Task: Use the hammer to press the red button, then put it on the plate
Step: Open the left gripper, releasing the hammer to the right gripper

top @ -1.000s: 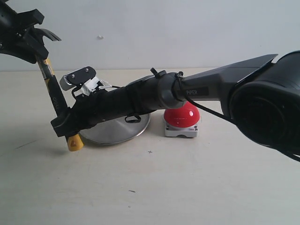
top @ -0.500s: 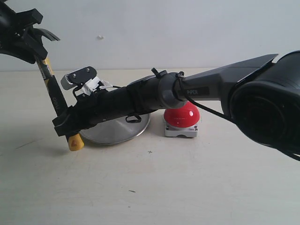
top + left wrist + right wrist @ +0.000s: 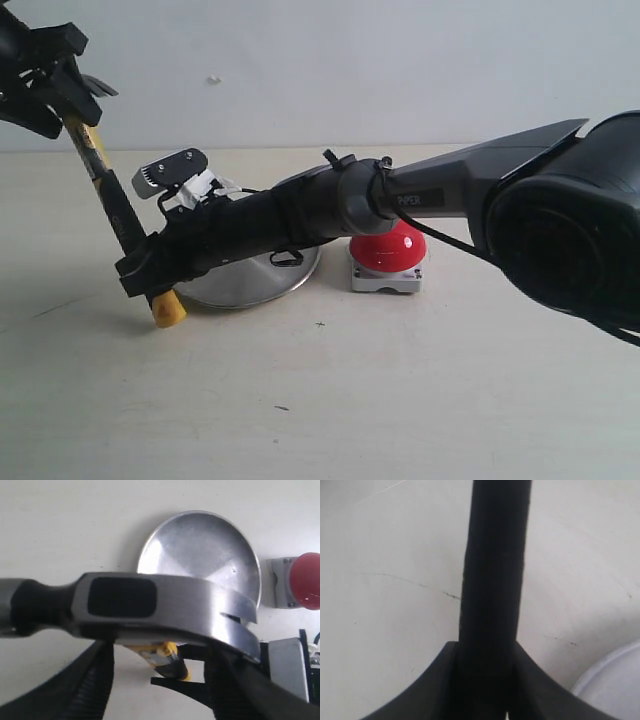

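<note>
The left gripper's fingers sit on both sides of the hammer's yellow neck above the right gripper's hold, so the left gripper should back clear before the robot presses the red button.
The hammer stands steeply tilted at the far left, its yellow butt low by the table beside the plate. My right gripper reaches across and is shut on the black handle just above the butt. My left gripper is up at the head; its fingers straddle the yellow neck with gaps on both sides. The red button sits right of the plate, partly hidden behind the right arm.
The right arm spans the scene above the plate and button. A pale wall rises behind the table's far edge. Bare table lies in front of the plate and button.
The hammer has tilted further left: its head and my left gripper shifted left, while the butt and my right gripper moved slightly right and down.
</note>
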`<state>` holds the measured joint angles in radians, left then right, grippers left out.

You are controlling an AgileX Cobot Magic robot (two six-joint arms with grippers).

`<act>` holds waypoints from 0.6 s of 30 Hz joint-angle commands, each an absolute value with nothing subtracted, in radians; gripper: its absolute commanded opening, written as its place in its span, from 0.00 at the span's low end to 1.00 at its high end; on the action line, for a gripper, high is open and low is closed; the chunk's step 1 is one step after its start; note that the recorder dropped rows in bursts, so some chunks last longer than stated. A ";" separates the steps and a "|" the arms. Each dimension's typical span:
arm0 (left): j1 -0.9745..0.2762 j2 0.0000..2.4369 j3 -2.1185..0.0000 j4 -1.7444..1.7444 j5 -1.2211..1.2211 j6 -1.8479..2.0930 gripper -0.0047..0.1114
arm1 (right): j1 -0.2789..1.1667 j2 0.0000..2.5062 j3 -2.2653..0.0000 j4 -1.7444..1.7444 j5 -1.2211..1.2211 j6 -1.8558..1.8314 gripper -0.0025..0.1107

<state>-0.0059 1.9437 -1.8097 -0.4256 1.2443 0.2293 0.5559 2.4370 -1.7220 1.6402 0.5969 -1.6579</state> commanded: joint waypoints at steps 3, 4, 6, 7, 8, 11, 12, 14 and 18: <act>-0.010 1.923 -1.861 -0.312 1.221 0.170 0.51 | 0.559 2.420 -1.732 1.642 0.625 -1.698 0.02; -0.010 1.921 -1.861 -0.312 1.221 0.170 0.51 | 0.559 2.420 -1.732 1.647 0.621 -1.698 0.02; -0.010 1.912 -1.861 -0.310 1.221 0.174 0.51 | 0.559 2.418 -1.732 1.647 0.615 -1.698 0.02; -0.010 1.909 -1.861 -0.308 1.221 0.179 0.51 | 0.559 2.418 -1.732 1.647 0.610 -1.698 0.02; -0.010 1.898 -1.861 -0.291 1.221 0.184 0.51 | 0.559 2.418 -1.732 1.647 0.610 -1.698 0.02; -0.010 1.868 -1.861 -0.152 1.221 0.182 0.49 | 0.559 2.416 -1.732 1.647 0.612 -1.698 0.02; -0.008 1.855 -1.861 -0.104 1.221 0.175 0.47 | 0.559 2.414 -1.732 1.647 0.612 -1.698 0.02; 0.002 1.829 -1.861 -0.064 1.221 0.167 0.33 | 0.559 2.409 -1.732 1.647 0.611 -1.696 0.02; 0.031 1.803 -1.861 -0.062 1.221 0.160 0.04 | 0.559 2.408 -1.732 1.647 0.617 -1.696 0.02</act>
